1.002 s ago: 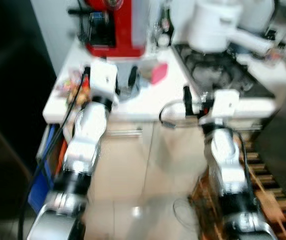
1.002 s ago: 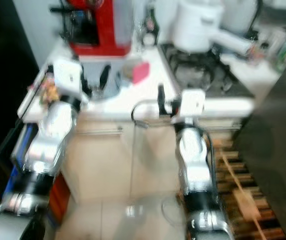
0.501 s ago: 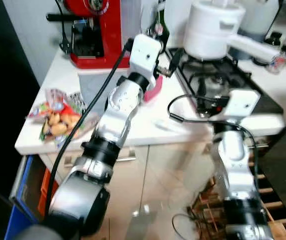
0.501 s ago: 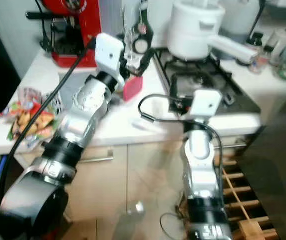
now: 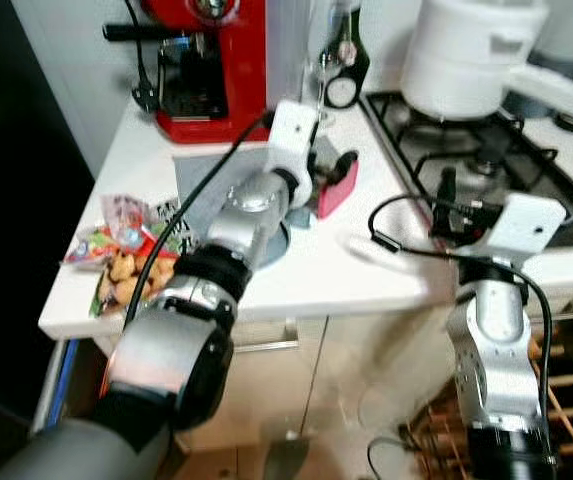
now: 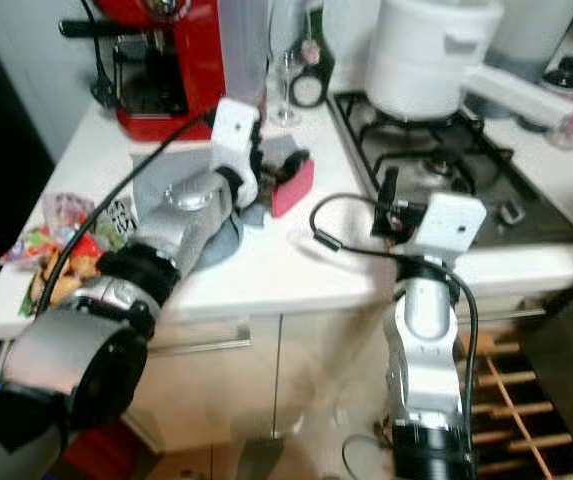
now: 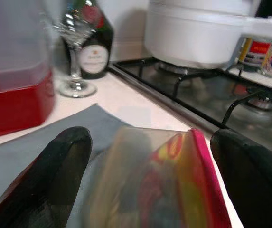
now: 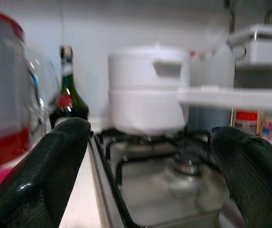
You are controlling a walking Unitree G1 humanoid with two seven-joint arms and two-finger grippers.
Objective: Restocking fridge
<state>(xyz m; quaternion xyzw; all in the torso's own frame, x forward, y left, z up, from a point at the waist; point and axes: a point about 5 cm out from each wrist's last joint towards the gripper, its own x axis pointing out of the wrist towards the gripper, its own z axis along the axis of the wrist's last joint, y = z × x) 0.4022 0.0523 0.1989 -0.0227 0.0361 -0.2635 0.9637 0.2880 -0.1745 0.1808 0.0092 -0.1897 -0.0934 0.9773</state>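
I expect the box [image 7: 143, 183] to stay closed when I tip it upright, because the pink lid [image 7: 208, 178] fits flush along the end of the clear box.
A clear plastic box with a pink lid lies on the white counter [image 5: 386, 270], at the edge of a grey mat [image 5: 204, 176]. My left gripper [image 5: 334, 163] reaches over the mat and is open. In the left wrist view its two black fingers [image 7: 55, 180] stand either side of the plastic box [image 7: 188, 190], not closed on it. My right gripper [image 5: 448, 186] hovers at the front edge of the gas hob [image 5: 496, 150], open, with nothing between its fingers [image 8: 60, 156].
A red coffee machine [image 5: 211, 65] stands at the back left, with a dark bottle [image 5: 344, 70] and a wine glass [image 7: 74, 52] beside it. A white pot [image 5: 466, 55] sits on the hob. Snack packets [image 5: 116, 262] lie near the counter's left edge.
The camera has shifted and steadied. My left gripper has come down from above the counter so that its fingers flank the plastic box. The right gripper stays by the hob's front edge.
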